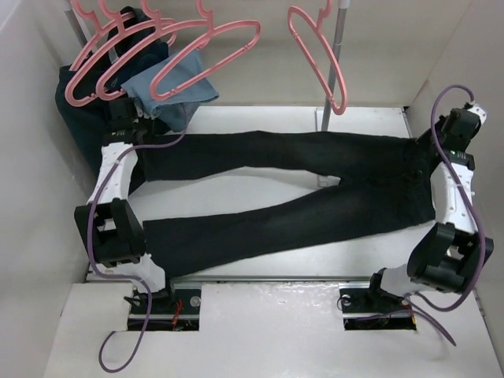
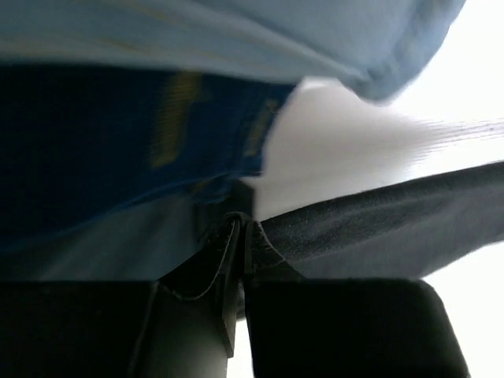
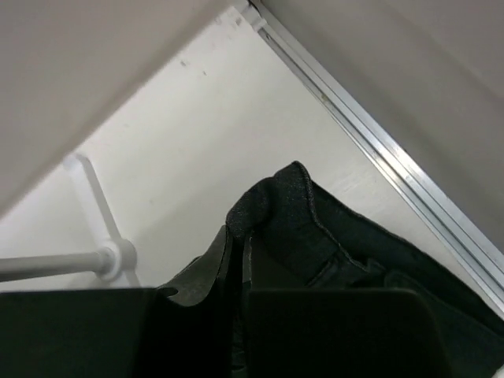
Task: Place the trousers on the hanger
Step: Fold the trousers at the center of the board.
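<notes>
The trousers' legs (image 1: 236, 150) are lying spread apart, so the robot's left gripper and right gripper should fold the far leg back over the near leg (image 1: 236, 235) before hanging.
The black trousers (image 1: 370, 189) lie across the white table with their far side lifted and stretched between my grippers, waist at the right and both legs running left. My left gripper (image 1: 138, 134) is at the far leg's hem. In the left wrist view it (image 2: 239, 230) is shut on a pinch of the black fabric (image 2: 378, 213). My right gripper (image 1: 438, 142) is at the waist. In the right wrist view it (image 3: 240, 236) is shut on the waistband (image 3: 299, 213). A bare pink hanger (image 1: 319, 59) hangs from the rail at the back right, above the trousers.
Several more pink hangers (image 1: 126, 47) hang at the back left, with a navy garment (image 1: 79, 110) and a light-blue cloth (image 1: 173, 87) right above my left gripper. The rack's post (image 1: 339, 47) stands at the back right. White walls close in on both sides.
</notes>
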